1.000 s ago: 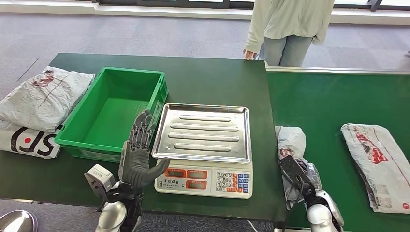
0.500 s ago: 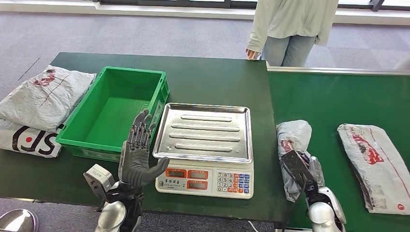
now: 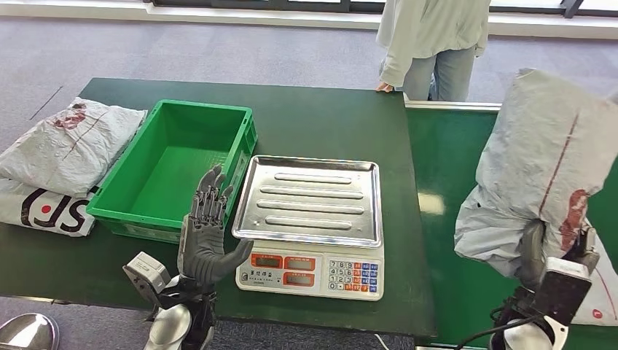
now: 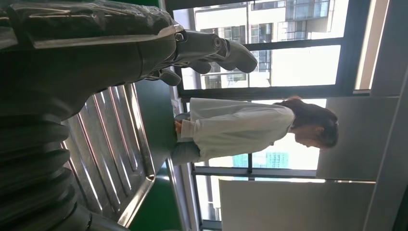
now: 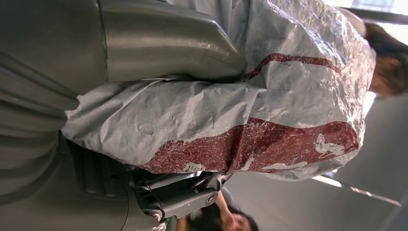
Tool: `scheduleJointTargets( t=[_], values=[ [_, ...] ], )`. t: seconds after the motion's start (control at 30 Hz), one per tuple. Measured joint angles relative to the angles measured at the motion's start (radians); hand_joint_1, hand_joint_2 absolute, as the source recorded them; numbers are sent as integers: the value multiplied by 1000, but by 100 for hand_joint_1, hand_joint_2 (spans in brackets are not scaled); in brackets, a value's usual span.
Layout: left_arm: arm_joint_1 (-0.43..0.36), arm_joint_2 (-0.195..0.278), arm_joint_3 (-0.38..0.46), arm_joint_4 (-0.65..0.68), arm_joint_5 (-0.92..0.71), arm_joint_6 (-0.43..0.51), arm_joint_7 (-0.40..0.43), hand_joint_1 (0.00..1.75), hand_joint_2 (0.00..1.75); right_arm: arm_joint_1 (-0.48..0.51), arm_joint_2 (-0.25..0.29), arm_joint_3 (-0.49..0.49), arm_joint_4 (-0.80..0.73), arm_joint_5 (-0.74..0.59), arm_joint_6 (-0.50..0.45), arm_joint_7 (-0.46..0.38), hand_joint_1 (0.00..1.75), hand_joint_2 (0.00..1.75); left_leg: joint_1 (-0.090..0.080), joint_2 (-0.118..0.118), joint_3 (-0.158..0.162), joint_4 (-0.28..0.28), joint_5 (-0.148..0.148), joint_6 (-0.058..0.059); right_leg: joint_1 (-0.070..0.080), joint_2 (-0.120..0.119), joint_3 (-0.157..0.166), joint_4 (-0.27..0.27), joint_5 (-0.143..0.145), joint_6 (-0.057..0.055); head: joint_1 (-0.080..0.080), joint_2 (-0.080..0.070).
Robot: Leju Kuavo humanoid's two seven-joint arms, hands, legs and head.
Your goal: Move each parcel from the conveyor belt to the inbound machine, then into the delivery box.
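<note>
I expect the parcel (image 3: 548, 142) to sag at both ends when my left gripper carries it, since the grey parcel's lower end (image 3: 497, 230) bunches loosely around my right gripper.
My right hand (image 3: 538, 257) grips a grey parcel with red print (image 3: 543, 157) by its lower end and holds it upright, lifted off the green conveyor belt (image 3: 444, 168). In the right wrist view the thumb (image 5: 163, 48) presses on the crinkled parcel (image 5: 250, 120). The inbound machine, a scale with a steel tray (image 3: 310, 198), stands left of the belt. The green delivery box (image 3: 175, 164) sits left of the scale, with nothing in it. My left hand (image 3: 204, 233) stands upright and open in front of the box and the scale's corner; its fingers (image 4: 211, 48) stay short of the tray (image 4: 110, 139).
Two parcels lie left of the box: a grey one (image 3: 69, 146) on top of a white one (image 3: 44, 211). A corner of another parcel (image 3: 601, 299) shows on the belt behind my right wrist. A person (image 3: 433, 36) stands at the table's far edge.
My right hand has closed on the grey parcel and raised it from lying flat on the belt to upright in the air. The left hand has stayed put.
</note>
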Motion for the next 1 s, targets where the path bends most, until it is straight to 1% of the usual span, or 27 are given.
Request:
scheduleJointTargets(
  t=[0.07,0.13,0.2,0.27,0.37,0.5,0.57,0.6,0.67,0.73,0.77,0.83,0.9,1.0],
  values=[
    [1,0,0,-1,1,1,-5,0,175,12,14,0,-66,-1,-40,-43,175,175,0,0,0,0,0,0,0,0,0,0,0,0,0,0],
    [3,0,0,-4,1,2,-8,0,175,12,24,16,-126,13,-100,-70,175,175,0,0,0,0,0,0,0,-1,1,0,0,0,0,0],
    [4,0,0,-8,1,2,-8,0,175,10,27,44,-167,28,-155,-77,175,175,0,0,1,0,1,0,0,-1,1,0,0,0,0,0],
    [3,0,0,-10,0,-1,-5,0,175,9,27,68,-195,43,-182,-78,175,175,0,0,1,0,1,0,0,-2,2,0,0,0,0,0],
    [0,0,0,-10,-4,-10,-4,0,175,-5,27,111,-224,66,-187,-78,175,175,0,0,1,0,2,0,0,-2,2,0,0,0,0,0],
    [-4,0,0,-10,-12,-15,-6,0,175,-43,24,185,-232,87,-159,-71,175,175,0,-1,1,0,2,0,0,-2,2,0,1,0,0,0],
    [-5,0,0,-10,-15,-15,-9,0,175,-64,22,216,-226,109,-106,-22,175,175,0,-2,1,0,3,0,0,-3,3,0,1,0,0,0],
    [-5,0,0,-9,-17,-15,-12,0,175,-85,19,233,-212,128,-50,29,175,175,0,-2,0,-1,3,0,1,-2,3,0,1,0,0,0],
    [-10,0,0,-6,-20,-15,-17,0,175,-146,14,272,-159,172,101,160,175,175,0,0,1,-1,3,0,1,-1,2,0,2,0,0,0],
    [-21,-1,0,-1,-21,-16,-19,0,175,-209,14,313,-76,207,238,258,175,175,0,0,1,-1,5,0,1,-1,2,0,2,0,0,0],
    [-28,-2,0,2,-21,-17,-17,0,175,-238,16,336,-28,220,284,285,175,175,0,-2,1,-1,6,1,1,-2,2,0,3,0,0,0],
    [-43,-5,-1,8,-21,-17,-7,0,175,-292,23,381,69,246,341,315,175,175,1,-5,0,-1,8,1,1,-6,2,0,3,0,0,0],
    [-59,-8,-2,13,-22,-16,8,0,175,-337,35,427,160,269,371,333,175,175,1,-7,-1,-1,9,0,1,-7,2,0,3,0,0,0],
    [-73,-11,-2,16,-24,-14,19,0,175,-375,50,492,269,290,395,348,175,175,1,-7,-1,-1,9,0,1,-7,2,0,3,0,0,0]
  ],
)
